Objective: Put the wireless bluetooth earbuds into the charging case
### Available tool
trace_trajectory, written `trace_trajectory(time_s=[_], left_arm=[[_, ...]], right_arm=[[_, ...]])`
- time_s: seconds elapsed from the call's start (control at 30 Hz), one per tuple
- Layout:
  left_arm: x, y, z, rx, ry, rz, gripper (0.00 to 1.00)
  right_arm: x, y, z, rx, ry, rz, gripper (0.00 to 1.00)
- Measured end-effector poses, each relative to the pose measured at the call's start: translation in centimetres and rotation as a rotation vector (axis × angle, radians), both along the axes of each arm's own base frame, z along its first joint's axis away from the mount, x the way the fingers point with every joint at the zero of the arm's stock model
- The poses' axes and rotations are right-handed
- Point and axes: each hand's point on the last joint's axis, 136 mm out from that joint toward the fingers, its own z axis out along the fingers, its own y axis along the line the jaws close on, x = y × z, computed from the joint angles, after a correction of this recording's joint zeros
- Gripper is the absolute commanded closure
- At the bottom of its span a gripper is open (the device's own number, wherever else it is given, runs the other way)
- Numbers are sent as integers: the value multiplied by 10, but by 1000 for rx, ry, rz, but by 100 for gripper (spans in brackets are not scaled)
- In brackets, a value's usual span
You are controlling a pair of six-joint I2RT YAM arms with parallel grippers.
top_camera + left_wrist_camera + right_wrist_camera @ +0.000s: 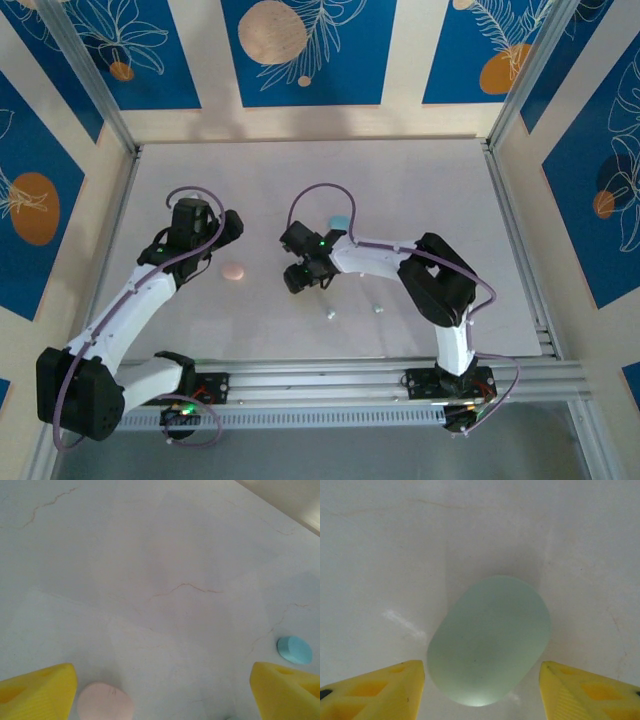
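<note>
The mint-green charging case (489,640) is lying flat and at a slant under my right gripper. I should hand it to my left gripper and then take it back upright.
A mint-green pebble-shaped charging case (490,640) lies closed on the white table. My right gripper (482,663) is closed on its near end, one yellow fingertip on each side, each touching the case. In the top view the right gripper (298,275) sits mid-table. Two tiny pale earbuds (330,313) (378,308) lie on the table nearer the arm bases. My left gripper (163,672) is wide open with nothing between its fingers, above bare table; the top view has it (228,225) left of centre.
A pink case (105,702) lies closed by the left gripper's left fingertip, also seen from above (234,271). A pale blue case (294,649) lies further right, behind the right arm's wrist (340,220). Metal rails border the table (420,180).
</note>
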Motion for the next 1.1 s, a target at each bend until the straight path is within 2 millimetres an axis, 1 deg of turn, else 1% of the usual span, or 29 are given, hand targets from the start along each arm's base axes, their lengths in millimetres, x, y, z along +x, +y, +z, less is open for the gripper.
trace_trajectory(time_s=[0.1, 0.27, 0.37, 0.63, 0.73, 0.83, 0.9, 0.97, 1.03, 1.1], left_arm=[[0, 0, 1, -6, -3, -3, 11], [0, -1, 1, -8, -2, -11, 11], [0, -1, 1, -4, -2, -17, 11], [-1, -3, 1, -6, 0, -28, 11], [0, -7, 2, -18, -4, -51, 12], [2, -17, 6, -46, -29, -105, 14], [3, -31, 9, -91, -52, -169, 14], [5, -47, 12, -146, -74, -244, 15], [8, -68, 16, -217, -93, -337, 17], [9, -92, 17, -281, -92, -442, 17]], right_arm=[[3, 1, -4, -19, 1, 3, 38], [10, 6, -5, -23, -14, -1, 38], [14, 8, -5, -30, -25, -12, 39], [17, 4, -5, -55, -26, -50, 58], [17, 4, -4, -54, -30, -43, 62], [12, -1, -1, -26, -31, -8, 64], [5, -6, 7, 20, -38, 39, 64], [0, -13, 24, 79, -70, 94, 65], [-1, -19, 48, 158, -132, 161, 65], [0, -25, 80, 246, -227, 240, 64]])
